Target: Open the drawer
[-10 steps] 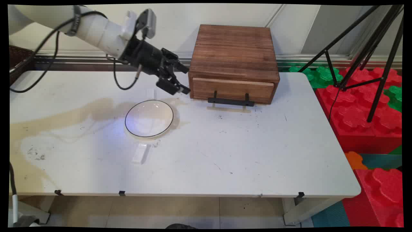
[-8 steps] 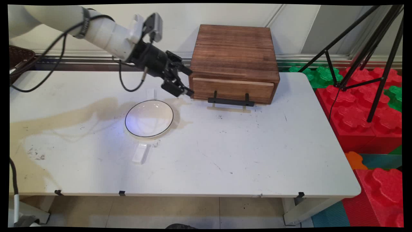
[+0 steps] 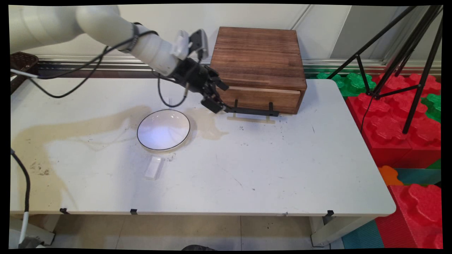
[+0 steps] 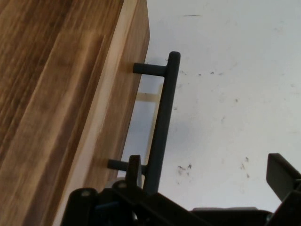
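Note:
My gripper will slide the drawer straight out when I pull, and the box will stay in place, because the pale top edge sticks out evenly below the box's top.
A dark wooden box stands at the back of the white table. Its pale drawer front carries a black bar handle. My gripper is open at the handle's left end, close to the drawer front. In the hand view the handle runs up from between the gripper's spread fingers, close to the left finger; the right finger is well apart from it. Nothing is held. The drawer looks shut.
A white plate with a dark rim lies left of the drawer, with a small white block in front of it. Black tripod legs and red and green foam blocks stand at the right. A dark basket sits far left.
The gripper has moved right and slightly down, from beside the box's left front corner to the left end of the drawer handle. The fingers stay open. Plate and block have not moved.

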Motion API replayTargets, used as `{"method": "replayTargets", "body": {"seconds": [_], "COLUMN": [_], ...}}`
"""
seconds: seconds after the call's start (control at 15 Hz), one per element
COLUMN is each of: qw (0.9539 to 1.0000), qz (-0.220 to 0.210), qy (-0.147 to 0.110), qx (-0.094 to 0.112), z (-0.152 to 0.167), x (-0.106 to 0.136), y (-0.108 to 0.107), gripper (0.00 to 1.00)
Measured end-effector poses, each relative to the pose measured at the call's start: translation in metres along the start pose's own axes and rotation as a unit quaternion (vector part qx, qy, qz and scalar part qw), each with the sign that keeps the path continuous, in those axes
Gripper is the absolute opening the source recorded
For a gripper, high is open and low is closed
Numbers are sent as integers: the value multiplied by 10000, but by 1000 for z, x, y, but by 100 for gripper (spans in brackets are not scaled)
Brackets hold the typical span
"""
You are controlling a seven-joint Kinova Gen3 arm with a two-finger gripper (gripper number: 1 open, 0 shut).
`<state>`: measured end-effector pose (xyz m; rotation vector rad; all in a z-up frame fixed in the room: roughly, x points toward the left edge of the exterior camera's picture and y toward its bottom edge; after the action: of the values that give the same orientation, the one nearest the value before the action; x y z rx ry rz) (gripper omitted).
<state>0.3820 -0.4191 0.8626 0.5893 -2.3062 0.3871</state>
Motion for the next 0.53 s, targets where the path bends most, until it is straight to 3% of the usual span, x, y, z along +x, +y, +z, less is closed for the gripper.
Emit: {"method": "replayTargets", "body": {"seconds": [0.53], "qw": [9995], "qz": [155], "qy": [-265], "qx": [-26], "z": [67], "x": [13], "y": [0], "gripper": [100]}}
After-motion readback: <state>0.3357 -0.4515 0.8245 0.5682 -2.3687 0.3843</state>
